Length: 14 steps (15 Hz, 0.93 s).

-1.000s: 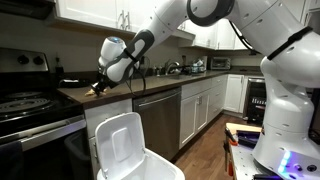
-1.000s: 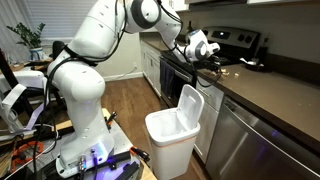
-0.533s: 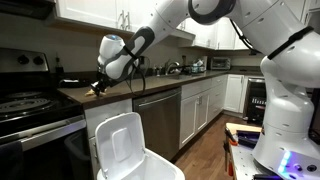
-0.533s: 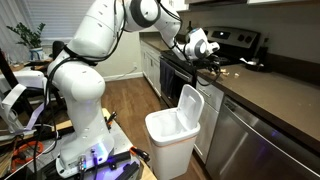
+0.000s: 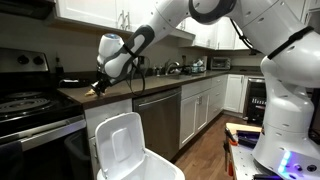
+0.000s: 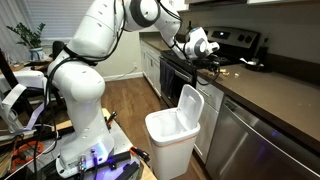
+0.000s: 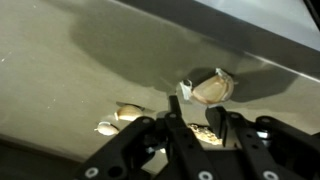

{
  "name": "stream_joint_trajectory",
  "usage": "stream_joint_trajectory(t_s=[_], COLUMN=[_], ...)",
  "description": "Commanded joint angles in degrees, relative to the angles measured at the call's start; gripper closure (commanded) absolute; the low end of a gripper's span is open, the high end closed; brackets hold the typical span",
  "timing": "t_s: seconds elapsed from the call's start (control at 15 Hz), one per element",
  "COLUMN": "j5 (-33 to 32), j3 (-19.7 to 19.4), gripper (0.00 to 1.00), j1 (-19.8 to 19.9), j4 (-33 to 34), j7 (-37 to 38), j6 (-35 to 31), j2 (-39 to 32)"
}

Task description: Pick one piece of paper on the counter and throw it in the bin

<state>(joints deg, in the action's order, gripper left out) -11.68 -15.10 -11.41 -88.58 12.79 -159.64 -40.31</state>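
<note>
The larger crumpled paper is just past the gripper's fingertips (image 7: 198, 95), so the robot should open its gripper and go farther along to straddle that paper (image 7: 214, 87) before it closes the gripper.
My gripper (image 7: 195, 112) is just above the dark brown counter (image 7: 60, 70), its two fingers apart and holding nothing (image 7: 203, 132). A larger crumpled paper (image 7: 212, 88) lies just beyond the fingertips. Two small scraps (image 7: 125, 114) lie to the side. In both exterior views the gripper (image 5: 97, 86) (image 6: 214, 62) sits at the counter's end (image 5: 150, 89) (image 6: 270, 95) near the stove. The white bin (image 5: 124, 148) (image 6: 172, 135) stands on the floor below with its lid raised.
A black stove (image 5: 25, 100) (image 6: 235, 42) adjoins the counter's end. A steel dishwasher front (image 5: 158, 120) sits beside the bin. Dishes and a faucet (image 5: 175, 68) stand farther along the counter. The robot base (image 6: 85, 140) is on a cart.
The wrist has shifted very slightly upward over the counter's end. The paper pieces and bin have not moved.
</note>
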Motion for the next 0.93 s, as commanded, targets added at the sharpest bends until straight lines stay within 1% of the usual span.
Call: stream_joint_trajectory(t_s=[0.0, 0.13, 0.27, 0.33, 0.4, 0.47, 0.53, 0.6, 0.67, 0.73, 0.87], j5=[-0.5, -0.3, -0.2, -0.3, -0.1, -0.2, -0.1, 0.1, 0.1, 0.3, 0.3], j3=[0.1, 0.1, 0.4, 0.5, 1.0, 1.1, 1.5, 1.9, 2.2, 2.5, 3.0], gripper=[0.35, 0.22, 0.12, 0.12, 0.1, 0.2, 0.36, 0.37, 0.43, 0.51, 0.63], j1=[0.0, 0.0, 0.1, 0.1, 0.4, 0.5, 0.6, 0.8, 0.9, 1.2, 1.3], j4=[-0.8, -0.8, -0.8, -0.9, -0.9, -0.8, -0.7, -0.6, -0.6, -0.5, -0.5], j7=[1.4, 1.8, 2.4, 2.8, 2.8, 3.0, 3.1, 3.2, 3.4, 3.3, 3.5], j6=[3.4, 4.7, 6.8, 7.7, 8.8, 9.6, 10.4, 11.1, 11.5, 11.9, 12.5], j2=[1.2, 1.6, 2.2, 2.4, 2.8, 2.9, 3.0, 3.2, 3.3, 3.4, 3.4])
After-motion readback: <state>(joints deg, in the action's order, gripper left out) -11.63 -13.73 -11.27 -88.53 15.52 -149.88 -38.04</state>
